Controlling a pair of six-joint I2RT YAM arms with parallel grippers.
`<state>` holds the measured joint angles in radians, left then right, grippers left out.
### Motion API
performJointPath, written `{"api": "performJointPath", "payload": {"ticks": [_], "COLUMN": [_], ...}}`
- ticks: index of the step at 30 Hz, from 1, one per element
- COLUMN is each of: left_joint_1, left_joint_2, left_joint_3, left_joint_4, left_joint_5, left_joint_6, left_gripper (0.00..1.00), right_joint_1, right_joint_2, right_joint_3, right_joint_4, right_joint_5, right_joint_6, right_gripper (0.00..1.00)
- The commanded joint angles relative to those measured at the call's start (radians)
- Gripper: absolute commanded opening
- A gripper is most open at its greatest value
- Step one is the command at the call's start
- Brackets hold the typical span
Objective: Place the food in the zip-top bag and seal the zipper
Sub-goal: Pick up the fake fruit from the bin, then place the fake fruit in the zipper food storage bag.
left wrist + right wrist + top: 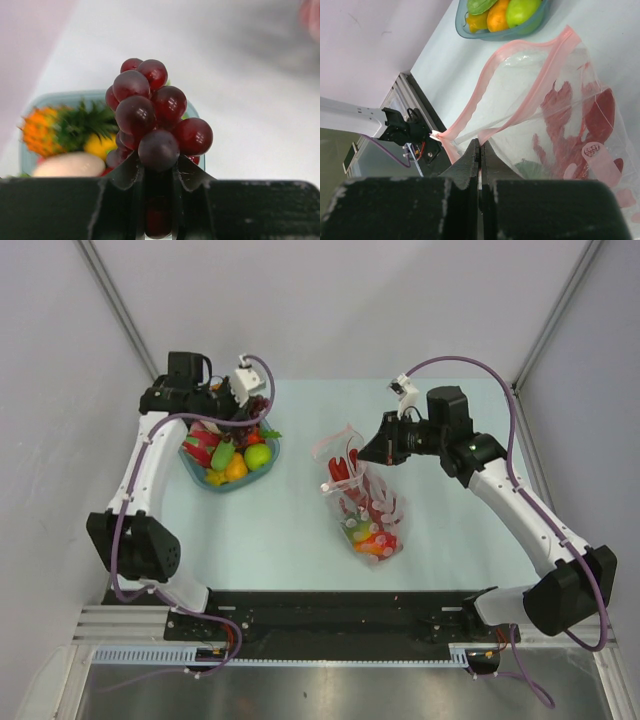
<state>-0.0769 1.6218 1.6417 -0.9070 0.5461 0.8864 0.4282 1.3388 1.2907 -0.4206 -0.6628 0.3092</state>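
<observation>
I should keep bringing the grapes to the bag's opening (pixel 339 453) with my left gripper and let go of them there, as my right gripper is holding the pink zipper edge (pixel 345 432) up.
A bunch of dark purple grapes (pixel 155 115) stands up between the fingers of my left gripper (pixel 159 167), which is shut on it just above the blue-green tray (pixel 230 485) at the back left. More food lies in that tray: a pineapple (pixel 45 130), a pale beige piece (pixel 70 165), a green fruit (pixel 258 456). The zip-top bag (pixel 365 505) lies mid-table with red and orange food (pixel 375 540) inside. My right gripper (pixel 480 145) is shut on the bag's pink zipper (pixel 485 80) edge and holds the mouth lifted open.
The tray (pixel 520 31) sits left of the bag's open mouth, with bare table between them. Grey walls and slanted frame posts close in the back and sides. The black rail with both arm bases runs along the near edge.
</observation>
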Motion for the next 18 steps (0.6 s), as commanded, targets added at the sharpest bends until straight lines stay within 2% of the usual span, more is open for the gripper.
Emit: {"api": "performJointPath", "payload": {"ticks": [1, 2, 3, 4, 5, 8, 12, 17, 18], "left_joint_1": [-0.040, -0.066, -0.078, -0.090, -0.121, -0.208, -0.348, -0.467, -0.480], "left_joint_2": [-0.086, -0.094, -0.114, -0.128, -0.143, -0.209, -0.267, -0.243, -0.226], "left_joint_3": [0.162, 0.174, 0.168, 0.156, 0.108, -0.036, -0.221, -0.409, -0.419], "left_joint_4": [0.078, 0.110, 0.152, 0.251, 0.317, 0.607, 0.870, 1.017, 0.995], "left_joint_5": [0.204, 0.245, 0.270, 0.299, 0.328, 0.357, 0.304, 0.253, 0.246], "left_joint_6": [-0.269, -0.327, -0.472, -0.547, -0.713, -0.989, -1.124, -1.262, -1.250], "left_gripper": [0.00, 0.00, 0.00, 0.00, 0.00, 0.00, 0.00, 0.02, 0.03], "right_joint_1": [0.000, -0.002, -0.002, -0.002, -0.002, -0.008, -0.011, -0.017, -0.020], "right_joint_2": [0.010, 0.013, 0.011, 0.010, 0.010, 0.003, -0.012, -0.035, -0.046], "right_joint_3": [0.039, 0.039, 0.041, 0.039, 0.038, 0.029, 0.024, 0.013, 0.007], "right_joint_4": [0.031, 0.029, 0.032, 0.031, 0.034, 0.049, 0.068, 0.072, 0.069], "right_joint_5": [-0.020, -0.021, -0.021, -0.023, -0.023, -0.024, -0.029, -0.035, -0.034], "right_joint_6": [-0.005, -0.007, -0.007, -0.005, -0.001, 0.016, 0.027, 0.036, 0.036], "right_gripper": [0.00, 0.00, 0.00, 0.00, 0.00, 0.00, 0.00, 0.00, 0.00]}}
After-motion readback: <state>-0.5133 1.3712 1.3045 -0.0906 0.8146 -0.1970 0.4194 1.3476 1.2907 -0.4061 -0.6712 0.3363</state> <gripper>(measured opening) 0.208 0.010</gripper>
